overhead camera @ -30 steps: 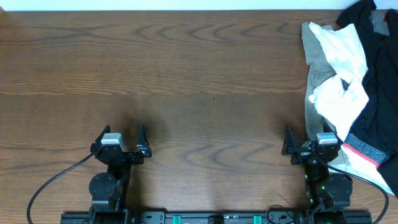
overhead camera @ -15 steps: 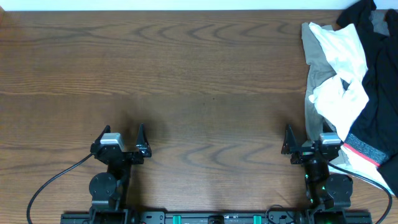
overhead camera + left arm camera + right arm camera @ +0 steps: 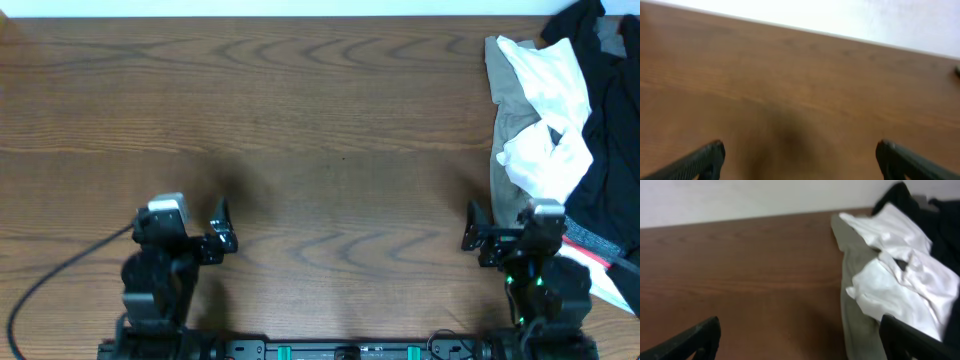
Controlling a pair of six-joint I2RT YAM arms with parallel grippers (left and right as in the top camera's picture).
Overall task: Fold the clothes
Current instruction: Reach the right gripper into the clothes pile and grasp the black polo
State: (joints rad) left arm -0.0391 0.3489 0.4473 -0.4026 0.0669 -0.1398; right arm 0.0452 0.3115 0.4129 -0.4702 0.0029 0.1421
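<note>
My right gripper should stay open and keep moving toward the black cloth (image 3: 608, 130), which lies uncovered beside the white garment, until the fingers close on its near part (image 3: 612, 195).
A heap of garments lies at the table's right edge. In it are a white one (image 3: 548, 110), a beige one (image 3: 507, 130) and black cloth (image 3: 612, 120). More black cloth (image 3: 578, 22) pokes out at the far end. No collar or logo shows, so I cannot tell which black piece is the clothes. My right gripper (image 3: 510, 228) hovers open beside the heap's near end. In the right wrist view its gap (image 3: 800, 327) spans bare wood and the beige edge (image 3: 855, 310). My left gripper (image 3: 190, 218) stands open over bare wood (image 3: 800, 152), far from the heap.
A black garment with a red-and-grey striped band (image 3: 585, 243) lies at the heap's near right, next to my right arm. A pale wall (image 3: 840, 15) runs behind the table's far edge. Cables trail from both grippers.
Both arms have lifted off their rest pose. The left gripper and the right gripper rose a little, with barely any sideways shift. Both stayed open.
</note>
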